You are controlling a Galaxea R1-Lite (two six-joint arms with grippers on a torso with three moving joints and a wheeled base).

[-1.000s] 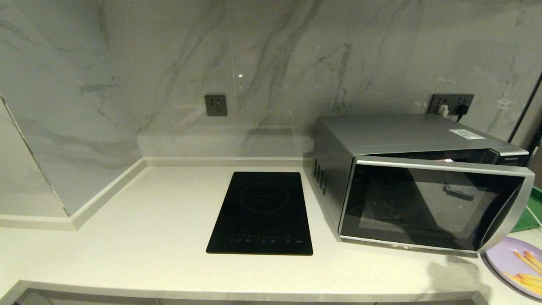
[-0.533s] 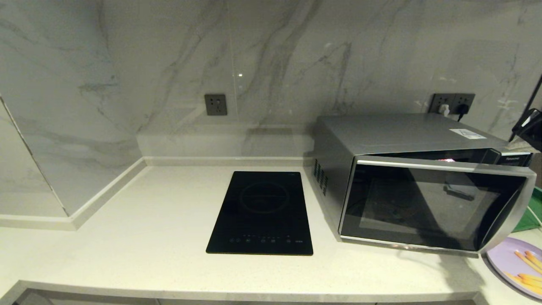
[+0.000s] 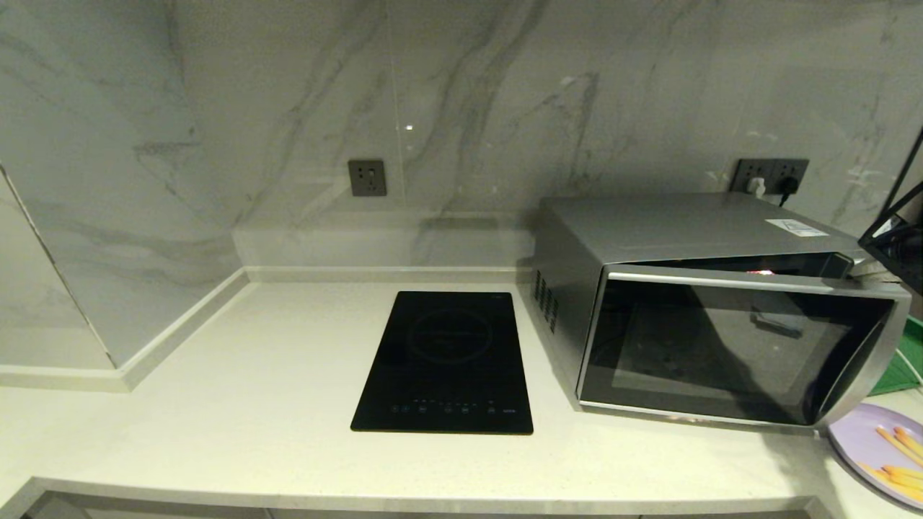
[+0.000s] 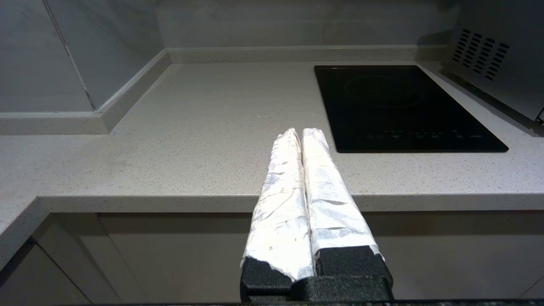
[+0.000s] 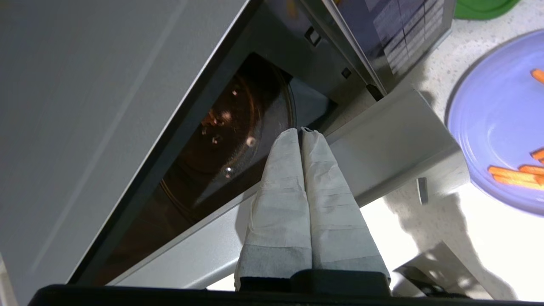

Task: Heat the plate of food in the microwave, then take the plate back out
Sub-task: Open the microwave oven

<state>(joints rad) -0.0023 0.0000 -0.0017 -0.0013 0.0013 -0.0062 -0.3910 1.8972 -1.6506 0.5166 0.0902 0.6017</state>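
I should first use my right gripper to swing the microwave door wide from behind its edge (image 3: 852,289), because the gap (image 3: 770,264) behind the door is too narrow for the lavender plate.
The silver microwave (image 3: 685,231) stands at the right of the counter, its dark glass door (image 3: 728,346) ajar at the handle side. Through the gap the right wrist view shows the glass turntable (image 5: 225,127) and the door's edge (image 5: 382,144). My right gripper (image 5: 301,129) is shut and empty, its tips over that gap; in the head view only the arm (image 3: 894,245) shows, by the microwave's top right corner. The lavender plate of food (image 3: 876,450) (image 5: 497,123) with orange sticks lies on the counter right of the door. My left gripper (image 4: 301,131) is shut, parked before the counter's front edge.
A flat black induction hob (image 3: 447,360) (image 4: 399,106) is set in the counter left of the microwave. A green tray (image 3: 898,367) (image 5: 480,6) lies behind the plate. Marble walls close off the back and left.
My right arm has come into the head view at the right edge and moved down toward the microwave's top right corner. The door stays ajar; the plate has not moved.
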